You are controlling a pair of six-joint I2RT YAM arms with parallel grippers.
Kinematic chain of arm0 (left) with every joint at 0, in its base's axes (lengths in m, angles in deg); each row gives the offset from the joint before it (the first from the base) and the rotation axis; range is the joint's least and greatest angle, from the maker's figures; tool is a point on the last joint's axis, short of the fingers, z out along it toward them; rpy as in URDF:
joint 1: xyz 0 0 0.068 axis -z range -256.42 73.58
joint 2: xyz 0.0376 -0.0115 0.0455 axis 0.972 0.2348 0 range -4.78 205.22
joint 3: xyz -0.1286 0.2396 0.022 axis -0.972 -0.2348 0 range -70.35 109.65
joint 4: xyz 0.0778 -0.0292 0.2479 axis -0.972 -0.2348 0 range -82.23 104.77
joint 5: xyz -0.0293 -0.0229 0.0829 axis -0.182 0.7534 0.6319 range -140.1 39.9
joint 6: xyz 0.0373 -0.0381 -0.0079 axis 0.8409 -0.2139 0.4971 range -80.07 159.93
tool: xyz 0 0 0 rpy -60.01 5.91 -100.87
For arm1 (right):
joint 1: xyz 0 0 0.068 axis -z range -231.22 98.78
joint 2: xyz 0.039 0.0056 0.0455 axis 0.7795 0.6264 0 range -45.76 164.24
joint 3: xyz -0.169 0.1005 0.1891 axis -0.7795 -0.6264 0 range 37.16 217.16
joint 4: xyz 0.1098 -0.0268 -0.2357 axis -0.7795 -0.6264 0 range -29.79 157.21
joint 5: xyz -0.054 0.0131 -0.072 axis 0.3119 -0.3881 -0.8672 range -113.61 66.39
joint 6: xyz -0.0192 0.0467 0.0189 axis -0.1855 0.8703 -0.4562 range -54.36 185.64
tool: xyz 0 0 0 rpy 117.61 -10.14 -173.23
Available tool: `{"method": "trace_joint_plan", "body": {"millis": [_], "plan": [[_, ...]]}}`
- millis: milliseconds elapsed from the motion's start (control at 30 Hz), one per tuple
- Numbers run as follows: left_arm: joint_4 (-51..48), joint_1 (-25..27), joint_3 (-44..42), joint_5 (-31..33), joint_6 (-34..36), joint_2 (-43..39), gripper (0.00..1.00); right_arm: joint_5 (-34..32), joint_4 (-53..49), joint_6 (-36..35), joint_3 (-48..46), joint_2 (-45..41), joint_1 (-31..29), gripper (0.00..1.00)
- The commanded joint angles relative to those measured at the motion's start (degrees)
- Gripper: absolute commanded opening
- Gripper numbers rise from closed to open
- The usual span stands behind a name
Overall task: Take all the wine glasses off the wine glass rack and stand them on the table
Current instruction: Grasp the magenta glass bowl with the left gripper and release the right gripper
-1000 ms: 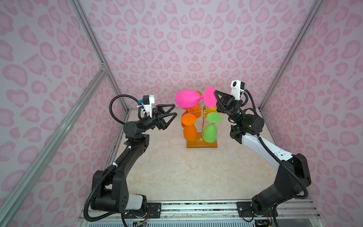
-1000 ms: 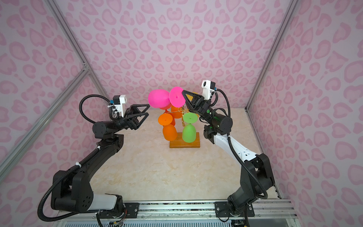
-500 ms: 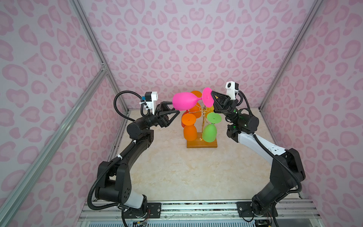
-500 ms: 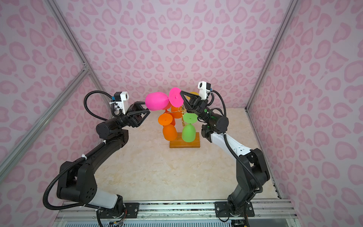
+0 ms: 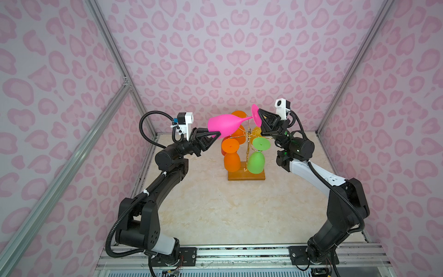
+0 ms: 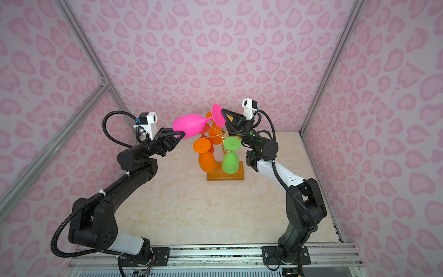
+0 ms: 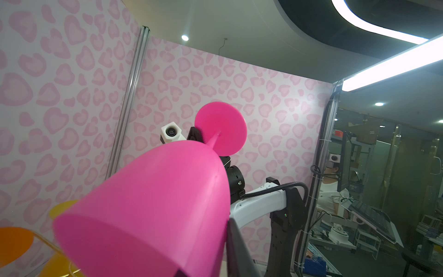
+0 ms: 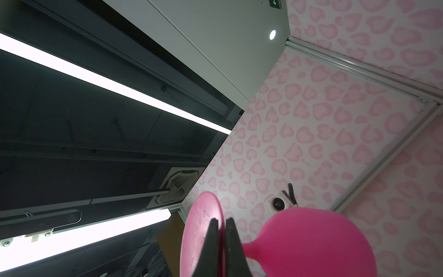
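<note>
The robot's right gripper is holding the round foot [image 5: 255,112] that the pink glass has to stand on, so the left gripper should take over by the bowl [image 5: 225,124] and set the glass upright.
A pink wine glass [image 5: 225,123] [image 6: 191,124] lies sideways in the air above the wine glass rack [image 5: 247,175] [image 6: 225,173], clear of its gold wire arms. My right gripper [image 5: 259,112] [image 6: 221,111] [image 8: 221,219] is shut on the glass's round foot [image 8: 199,227]. My left gripper [image 5: 214,135] [image 6: 179,135] is closed on the rim of the bowl [image 7: 155,203]. One of its fingers [image 7: 239,251] lies against the outside of the bowl wall.
On the rack hang, upside down, an orange glass [image 5: 232,162], a green glass [image 5: 256,162], a yellow one [image 5: 257,130] and more orange ones behind [image 5: 238,115]. Pink patterned walls enclose the marble tabletop [image 5: 215,211] on three sides.
My left gripper has reached in to the pink bowl and its jaws have closed on the rim. The right gripper, still shut on the foot, has shifted the glass a little left.
</note>
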Motion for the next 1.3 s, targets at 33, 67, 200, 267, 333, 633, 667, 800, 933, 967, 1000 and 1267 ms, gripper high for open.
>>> {"method": "trace_joint_plan", "body": {"millis": [33, 67, 200, 267, 333, 633, 667, 800, 933, 967, 1000, 1267], "plan": [[1.45, -0.18, -0.94, 1.84, 0.23, -1.80, 0.09, 0.73, 2.23, -0.54, -0.20, 0.13, 0.49, 0.03], [1.45, -0.19, -1.12, 1.96, 0.21, -2.13, 0.07, 0.73, 2.21, -0.48, -0.24, 0.17, 0.67, 0.06], [1.42, 0.14, -2.22, 2.01, 0.88, -3.90, 0.02, 0.81, 2.26, -0.30, 0.06, 0.13, 1.51, 0.22], [1.37, 0.37, -2.54, 1.06, 1.31, -4.71, 0.02, 1.07, 2.16, -0.66, 0.19, -0.09, 2.29, 0.29], [0.30, 0.92, -2.37, -0.36, 1.99, -5.64, 0.02, 1.17, 2.14, -1.06, 0.06, -0.46, 3.22, 0.36], [-24.81, 4.17, -1.34, -6.42, 18.94, -12.78, 0.02, 4.16, -2.55, -7.36, -4.30, -5.37, 10.06, 0.47], [-30.10, 4.67, -1.18, -6.63, 22.77, -13.93, 0.02, 4.77, -5.08, -9.78, -5.11, -6.69, 10.84, 0.47], [-57.80, 7.72, 1.72, -4.50, 42.58, -19.00, 0.02, 6.31, -18.30, -21.71, -8.29, -12.93, 13.26, 0.48], [-86.09, 12.41, 7.05, 2.48, 61.94, -21.80, 0.02, 5.90, -36.88, -36.36, -9.80, -19.64, 14.96, 0.49], [-90.50, 13.56, 8.19, 4.19, 64.59, -21.99, 0.02, 5.19, -42.09, -39.93, -9.92, -21.42, 15.31, 0.51], [-94.72, 14.78, 9.24, 6.22, 67.15, -22.16, 0.02, 3.90, -47.53, -43.57, -9.92, -23.04, 15.60, 0.52], [-118.84, 25.95, 15.47, 25.72, 80.07, -19.71, 0.02, -11.12, -79.81, -69.02, -9.05, -33.70, 17.64, 0.57]]}}
